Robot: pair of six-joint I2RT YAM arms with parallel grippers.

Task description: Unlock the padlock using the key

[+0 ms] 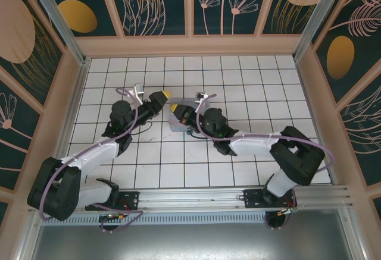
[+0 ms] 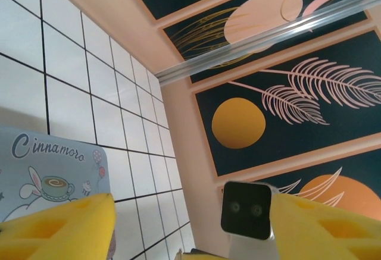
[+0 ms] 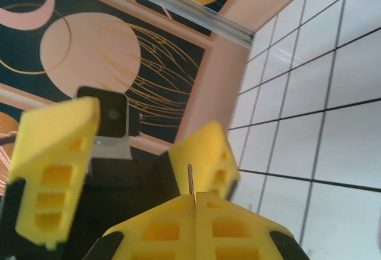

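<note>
Next, I move my right gripper back, tilt it down and bring the key (image 3: 190, 178) into the finger gap (image 3: 143, 133), because the key points at one finger of my left gripper.
My right gripper (image 3: 194, 197) is shut on the key (image 3: 190, 179), a thin metal sliver that sticks up from between its yellow fingertips. Just beyond the key stands my left gripper (image 3: 131, 165), its yellow fingers (image 3: 55, 168) spread, one behind the key and the other to the left, both apart from it. In the left wrist view my left gripper (image 2: 196, 236) is open with nothing between its pads. From above, the left gripper (image 1: 161, 97) and the right gripper (image 1: 179, 112) meet tip to tip at the middle of the tiled floor. The padlock is out of view.
A pastel blue cartoon tin (image 1: 177, 123) lies on the white tiles under the right gripper, and the tin (image 2: 47, 171) is also at the left of the left wrist view. Peach walls (image 1: 190, 44) with dark floral panels enclose the floor.
</note>
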